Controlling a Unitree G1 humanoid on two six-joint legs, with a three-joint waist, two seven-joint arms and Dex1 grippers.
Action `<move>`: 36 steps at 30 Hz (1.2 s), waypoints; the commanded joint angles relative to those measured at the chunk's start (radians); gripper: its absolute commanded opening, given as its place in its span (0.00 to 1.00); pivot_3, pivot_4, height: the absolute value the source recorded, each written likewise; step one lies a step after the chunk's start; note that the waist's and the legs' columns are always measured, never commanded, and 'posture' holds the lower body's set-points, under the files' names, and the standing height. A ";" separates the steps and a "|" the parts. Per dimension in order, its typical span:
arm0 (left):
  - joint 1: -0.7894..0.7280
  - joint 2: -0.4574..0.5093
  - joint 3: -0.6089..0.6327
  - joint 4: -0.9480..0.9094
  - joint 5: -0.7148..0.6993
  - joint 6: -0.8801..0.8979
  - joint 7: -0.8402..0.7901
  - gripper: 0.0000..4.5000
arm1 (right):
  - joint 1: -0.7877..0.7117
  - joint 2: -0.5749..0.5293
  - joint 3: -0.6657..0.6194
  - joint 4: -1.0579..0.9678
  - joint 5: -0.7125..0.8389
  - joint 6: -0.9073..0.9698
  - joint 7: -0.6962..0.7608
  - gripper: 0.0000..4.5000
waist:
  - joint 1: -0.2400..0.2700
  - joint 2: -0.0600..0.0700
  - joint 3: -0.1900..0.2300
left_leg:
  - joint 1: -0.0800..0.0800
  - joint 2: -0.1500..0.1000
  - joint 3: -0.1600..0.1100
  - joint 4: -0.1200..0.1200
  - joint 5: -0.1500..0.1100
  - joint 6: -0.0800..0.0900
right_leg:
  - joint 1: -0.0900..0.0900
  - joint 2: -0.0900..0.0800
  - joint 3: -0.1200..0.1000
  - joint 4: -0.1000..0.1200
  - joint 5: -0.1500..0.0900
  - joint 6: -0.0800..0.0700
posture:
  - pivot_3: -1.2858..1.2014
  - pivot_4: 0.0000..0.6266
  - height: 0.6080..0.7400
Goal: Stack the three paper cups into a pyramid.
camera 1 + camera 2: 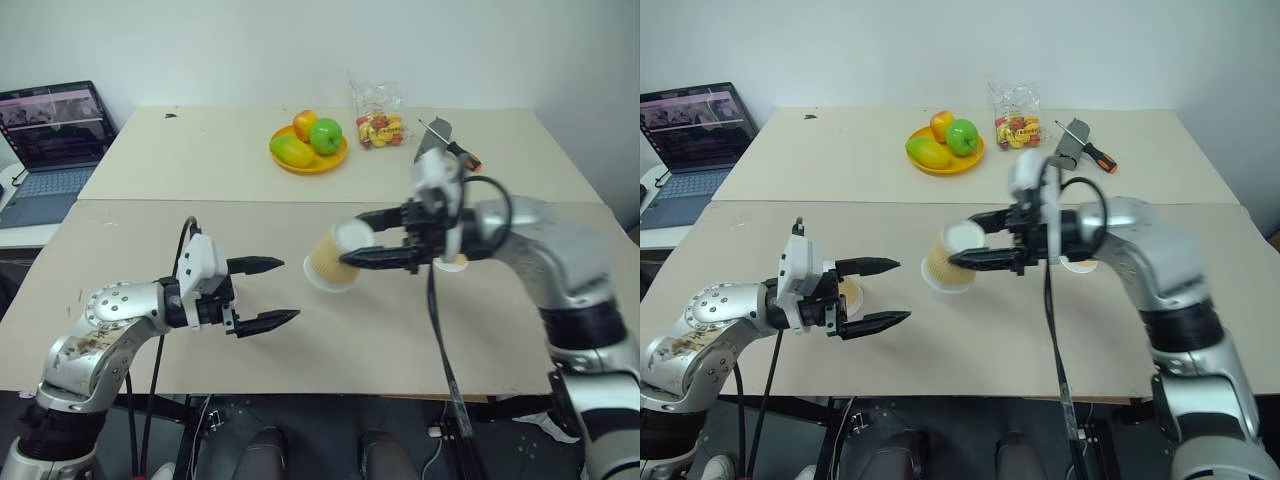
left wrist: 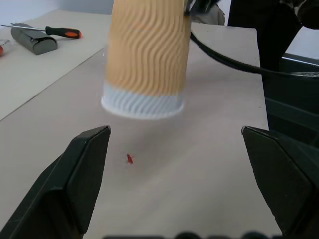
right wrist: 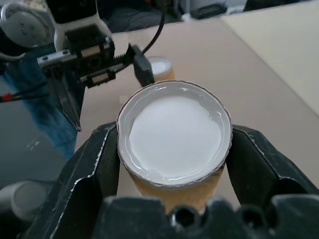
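I should keep lowering the cup that my right gripper holds rim-down over a clear patch of table (image 1: 319,301) until the cup's rim (image 1: 316,278) sits flat, and then let go.
My right gripper (image 1: 352,241) is shut on a tan paper cup (image 1: 330,262) with a white rim. It holds the cup tilted in the air above the middle of the table. In the right wrist view the cup's white base (image 3: 174,134) sits between the two black fingers (image 3: 94,164). My left gripper (image 1: 290,290) stands open and empty, pointing toward that cup, a short way to its left. A second cup (image 1: 850,293) stands on the table just behind the left gripper. Part of a third cup (image 1: 1080,265) peeks out behind my right wrist.
At the back of the table are a yellow plate (image 1: 322,167) of fruit, a bag of sweets (image 1: 378,125), and a grey tool with an orange-handled screwdriver (image 1: 1095,155). A laptop (image 1: 50,140) sits on a side desk at far left.
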 commanded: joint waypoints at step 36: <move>0.062 -0.038 0.033 -0.070 0.022 -0.046 0.080 1.00 | -0.140 -0.085 -0.302 0.148 -0.220 0.075 0.004 0.99 | 0.004 0.001 0.000 | -0.007 0.003 0.002 0.000 0.004 -0.006 | -0.014 0.002 0.001 0.009 0.001 -0.001 | 0.52 0.24 1.00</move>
